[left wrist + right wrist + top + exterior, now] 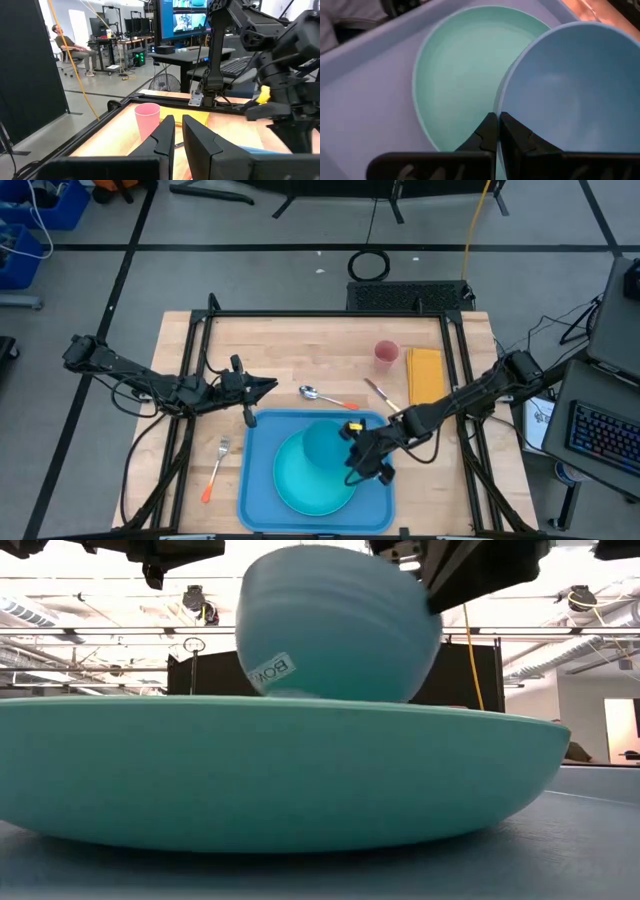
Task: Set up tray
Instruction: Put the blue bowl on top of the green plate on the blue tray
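The bowl hangs at a tilt over the plate's far part [325,443], so I should pull the bowl closer with my right gripper and level it over the plate's middle [315,472] before I open my fingers.
A large blue tray [258,470] lies at the table's near middle with a round turquoise plate [305,492] on it. A light-blue bowl [322,445] hangs over the plate's far part, and my right gripper [352,452] is shut on it. In the low view the bowl [340,625] shows above the plate [270,775], whose rim hides the bowl's base. My left gripper [270,387] hovers level beyond the tray's far left corner, fingers slightly apart with nothing between them. My right gripper pinches the bowl's rim [506,107] on the side nearest the arm, with one finger inside the bowl and one finger [485,131] outside it. The fingers slant down from the table's right. The bowl sits tilted over the plate [455,65].
On the wood beyond the tray lie a spoon [310,392], a knife [380,393], a yellow napkin [424,375] and a pink cup [386,354]. A fork with an orange handle [215,468] lies left of the tray. A black frame rims the table.
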